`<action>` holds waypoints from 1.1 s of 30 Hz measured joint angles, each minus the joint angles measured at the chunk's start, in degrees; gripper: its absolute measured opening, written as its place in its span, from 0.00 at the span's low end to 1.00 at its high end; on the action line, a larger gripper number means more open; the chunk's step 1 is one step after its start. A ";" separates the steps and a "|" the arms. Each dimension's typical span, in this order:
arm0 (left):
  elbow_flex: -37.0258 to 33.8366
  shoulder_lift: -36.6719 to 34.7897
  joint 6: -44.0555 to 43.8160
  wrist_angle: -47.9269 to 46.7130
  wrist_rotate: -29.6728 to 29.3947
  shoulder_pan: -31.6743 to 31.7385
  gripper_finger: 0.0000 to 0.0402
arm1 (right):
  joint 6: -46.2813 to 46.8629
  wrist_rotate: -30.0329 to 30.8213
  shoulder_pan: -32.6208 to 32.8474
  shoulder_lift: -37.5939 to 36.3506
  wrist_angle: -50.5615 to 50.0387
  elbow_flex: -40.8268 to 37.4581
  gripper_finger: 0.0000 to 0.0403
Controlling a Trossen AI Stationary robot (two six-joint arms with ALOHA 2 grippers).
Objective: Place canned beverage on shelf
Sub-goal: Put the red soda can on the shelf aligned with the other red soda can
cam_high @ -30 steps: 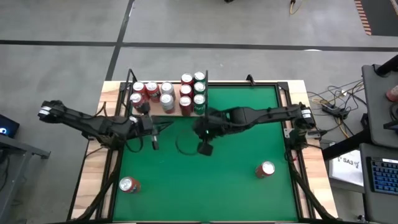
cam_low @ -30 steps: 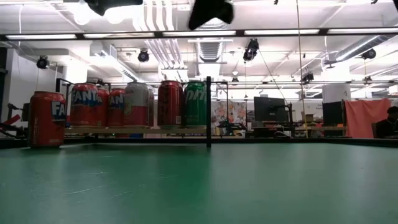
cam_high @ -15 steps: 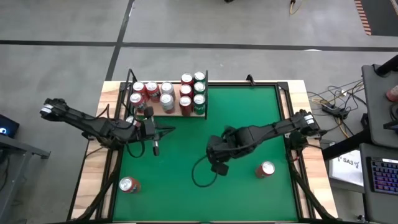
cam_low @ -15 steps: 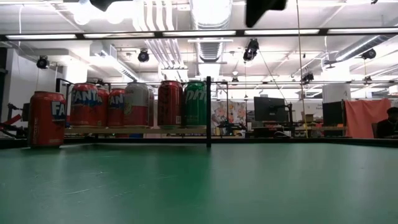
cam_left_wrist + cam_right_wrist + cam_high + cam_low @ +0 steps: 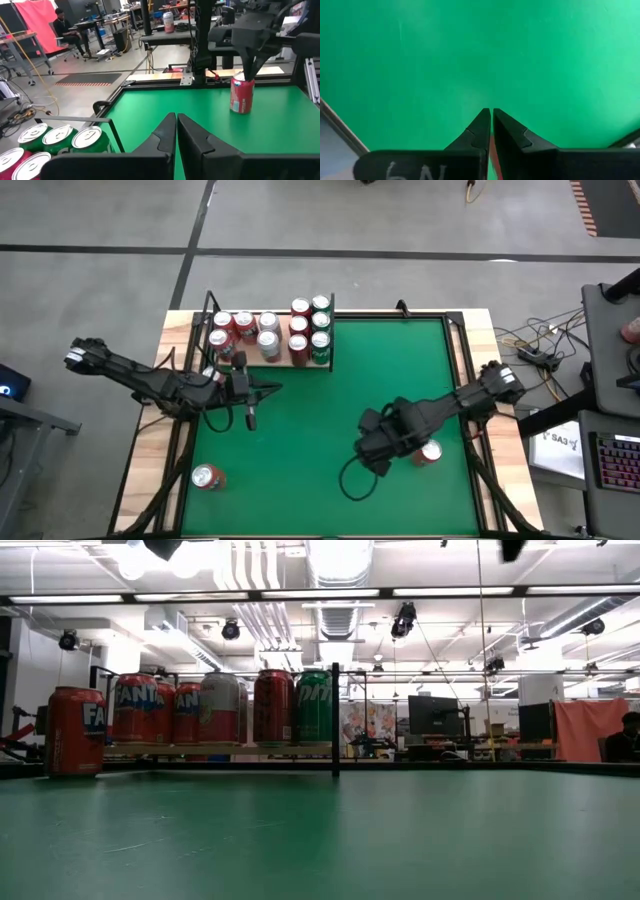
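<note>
The robot's right gripper has its closed fingers pointing at open felt (image 5: 400,471) beside the red can under its arm, so it should pull back and open around that can (image 5: 429,451).
The shelf (image 5: 284,358) stands at the table's far left and bears several red, silver and green cans (image 5: 268,330) (image 5: 220,705) upright on its pale panel. A red can (image 5: 430,452) (image 5: 242,95) stands upright on the green felt at the near right. My right gripper (image 5: 398,448) (image 5: 491,111) hangs shut high over the felt just left of that can, pointing down. My left gripper (image 5: 270,388) (image 5: 176,117) is shut and nearly level in front of the shelf, pointing toward the table's right.
Another red can (image 5: 208,476) (image 5: 75,730) stands on the felt at the near left. Black upright rods (image 5: 335,720) edge the shelf. Open green felt (image 5: 320,410) lies between the arms. Cables and a keyboard (image 5: 610,465) sit beyond the right edge.
My right gripper has swung from the table's middle, beside the shelf, toward the near right edge, ending next to the red can. It has tipped over until it points down and has stayed shut.
</note>
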 joint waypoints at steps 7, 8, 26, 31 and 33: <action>0.95 0.07 -0.13 0.03 -0.02 0.00 0.00 | 10.89 -0.07 4.30 -6.96 0.44 -8.34 0.03; 1.02 0.07 -0.11 -0.04 -0.02 0.00 0.00 | 12.62 -0.26 4.97 -8.32 0.93 -10.14 0.03; 1.71 0.09 2.75 -0.03 -0.08 0.00 0.00 | 42.37 -9.06 10.11 -31.96 15.33 -40.96 0.03; 1.71 0.09 2.77 -0.05 -0.08 0.00 0.00 | 42.70 -10.26 10.09 -32.60 15.80 -43.74 0.03; 1.71 0.09 2.79 -0.05 -0.08 0.00 0.00 | 43.95 -12.42 10.04 -32.33 15.80 -44.42 0.03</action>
